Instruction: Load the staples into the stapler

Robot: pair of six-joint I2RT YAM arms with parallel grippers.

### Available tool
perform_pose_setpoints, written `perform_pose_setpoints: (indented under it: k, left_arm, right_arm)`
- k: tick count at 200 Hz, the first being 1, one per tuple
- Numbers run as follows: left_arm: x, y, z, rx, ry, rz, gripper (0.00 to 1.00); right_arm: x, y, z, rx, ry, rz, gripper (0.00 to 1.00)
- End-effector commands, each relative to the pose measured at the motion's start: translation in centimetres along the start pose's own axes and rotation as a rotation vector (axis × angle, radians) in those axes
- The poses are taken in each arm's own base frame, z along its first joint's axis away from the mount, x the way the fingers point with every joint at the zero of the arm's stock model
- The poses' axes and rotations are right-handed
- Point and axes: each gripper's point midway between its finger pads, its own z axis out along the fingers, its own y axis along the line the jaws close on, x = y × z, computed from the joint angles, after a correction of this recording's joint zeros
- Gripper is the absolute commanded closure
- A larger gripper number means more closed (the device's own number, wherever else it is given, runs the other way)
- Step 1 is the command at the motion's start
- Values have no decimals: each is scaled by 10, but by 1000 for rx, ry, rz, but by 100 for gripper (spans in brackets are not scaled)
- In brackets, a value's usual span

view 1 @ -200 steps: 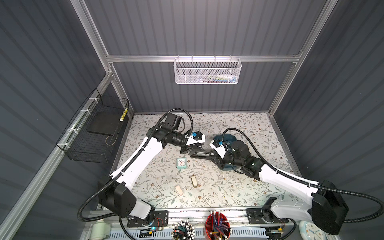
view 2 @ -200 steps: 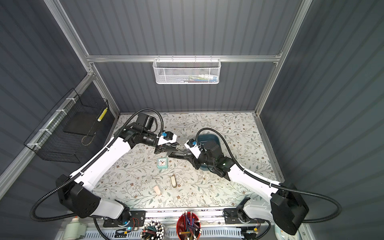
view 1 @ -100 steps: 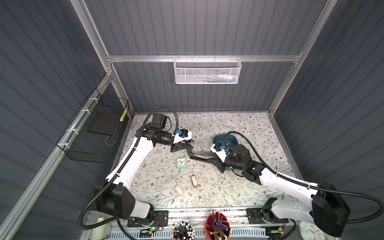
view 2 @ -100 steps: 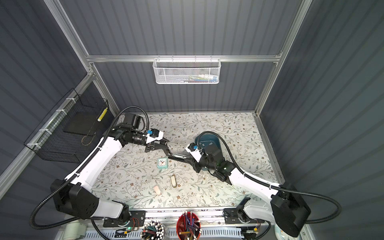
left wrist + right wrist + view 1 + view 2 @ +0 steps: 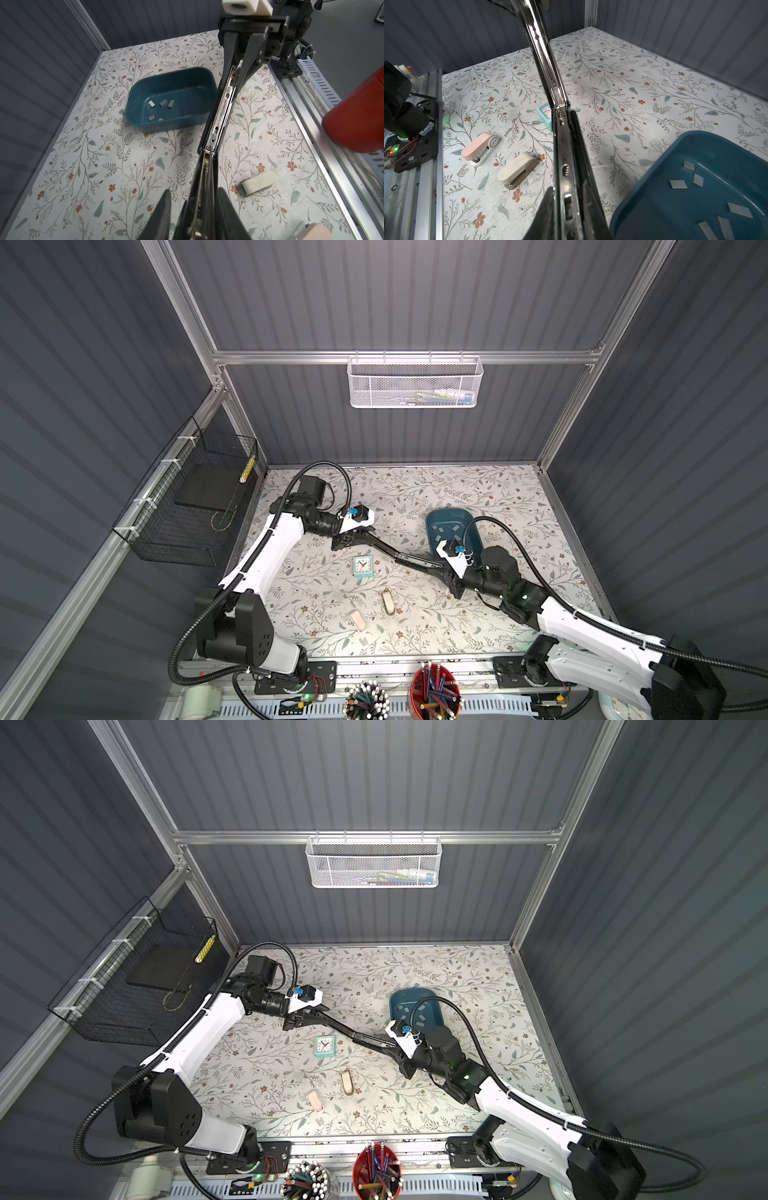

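Next, my right gripper puts the wide-open black stapler [image 5: 397,553] down beside the teal bin [image 5: 406,534] before fetching staples, because both my grippers hold the stapler in the air.
A long black stapler [image 5: 390,551] is swung open almost flat and hangs above the table between my two grippers. My left gripper [image 5: 353,537] is shut on one end of it, seen up close in the left wrist view [image 5: 195,209]. My right gripper [image 5: 442,570] is shut on the other end, which carries the open metal channel [image 5: 564,158]. The staples [image 5: 163,102] are several small grey strips lying loose in a teal bin [image 5: 172,125]. That bin [image 5: 449,513] sits just behind my right gripper. The staples [image 5: 678,184] are untouched.
A cream mini stapler [image 5: 389,602] and a pink one [image 5: 358,620] lie near the front. A small mint clock [image 5: 363,565] sits under the open stapler. A red pencil cup [image 5: 434,691] and another holder stand at the front rail. Baskets hang on the walls.
My grippers have drawn apart, the left going left and the right going right. The stapler between them has swung open from a short fold to a long, nearly straight line.
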Motion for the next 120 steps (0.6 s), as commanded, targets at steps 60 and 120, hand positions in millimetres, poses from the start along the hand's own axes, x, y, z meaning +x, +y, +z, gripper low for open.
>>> perform_pose_setpoints:
  k: [60,120]
  left_arm:
    - [63,107,-33,-428,294,78,63]
    - [51,122,-46,-512,293,58,50]
  right_arm:
    - [-30,10,-27,46,-164,131,100]
    - [-45,20,-15,106,-204,215,100]
